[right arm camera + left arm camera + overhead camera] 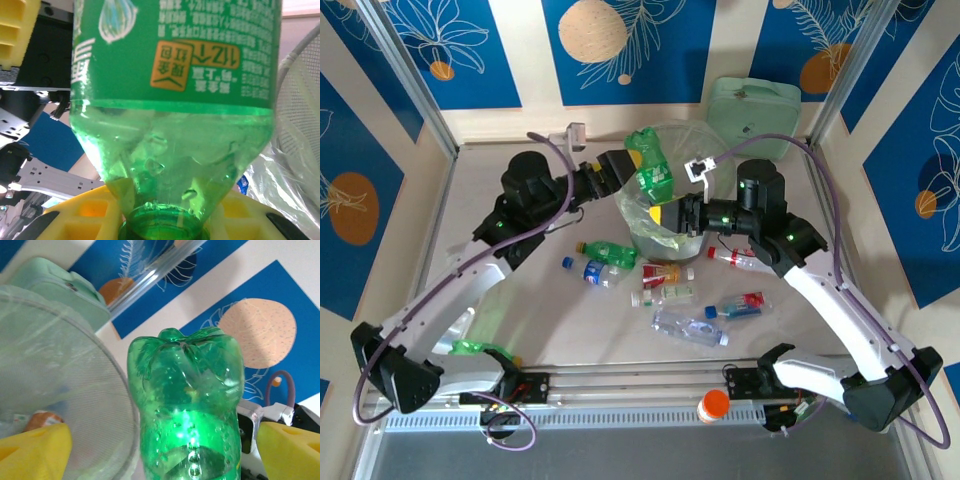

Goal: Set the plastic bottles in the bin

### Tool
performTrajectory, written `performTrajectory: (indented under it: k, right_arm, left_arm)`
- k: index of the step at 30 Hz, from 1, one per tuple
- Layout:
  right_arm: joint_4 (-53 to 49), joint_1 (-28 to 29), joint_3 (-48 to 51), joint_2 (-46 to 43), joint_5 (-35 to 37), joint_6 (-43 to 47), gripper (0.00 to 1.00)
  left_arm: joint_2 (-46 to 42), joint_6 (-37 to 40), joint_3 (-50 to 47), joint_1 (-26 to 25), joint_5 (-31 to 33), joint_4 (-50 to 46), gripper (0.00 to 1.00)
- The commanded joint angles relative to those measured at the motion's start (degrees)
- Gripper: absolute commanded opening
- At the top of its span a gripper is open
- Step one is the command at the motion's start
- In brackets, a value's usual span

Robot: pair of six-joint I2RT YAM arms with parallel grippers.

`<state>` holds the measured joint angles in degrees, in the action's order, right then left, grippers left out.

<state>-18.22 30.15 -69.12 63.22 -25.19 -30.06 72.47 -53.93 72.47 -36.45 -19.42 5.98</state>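
Observation:
My left gripper should take the green bottle by its body and lower it into the bin once my right gripper withdraws, because my right gripper holds the green bottle's down-facing neck beside the bin's rim.
A green plastic bottle hangs tilted over the bin, base up and neck down. My right gripper is shut on its neck, a yellow finger on each side. My left gripper is open around the bottle's body, its yellow pads standing clear of it on both sides. The bin's mesh wall is just beside the bottle. Several more plastic bottles lie on the table before the bin, among them a green one and a clear one.
A mint-green zip case stands behind the bin. Another green bottle lies beside the left arm's base. An orange-capped item sits on the front rail. Both arms reach in over the scattered bottles.

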Motion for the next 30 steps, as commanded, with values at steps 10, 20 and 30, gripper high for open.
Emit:
performTrajectory:
  k: [10, 20, 30]
  right_arm:
    - [8.5, -2.3, 0.4, 0.5, -5.9, -4.4, 0.0]
    - [6.2, -2.9, 0.4, 0.1, -4.9, -3.2, 0.0]
    - [-11.3, -3.8, -4.9, -6.1, 13.3, 4.0, 0.64]
  left_arm:
    - [7.0, -5.5, 2.6, -2.3, -8.1, 16.4, 0.82]
    - [10.3, -4.7, 6.1, -2.3, -9.7, 16.1, 0.62]
    - [15.5, 5.6, 19.9, -2.1, -1.3, -11.1, 0.45]
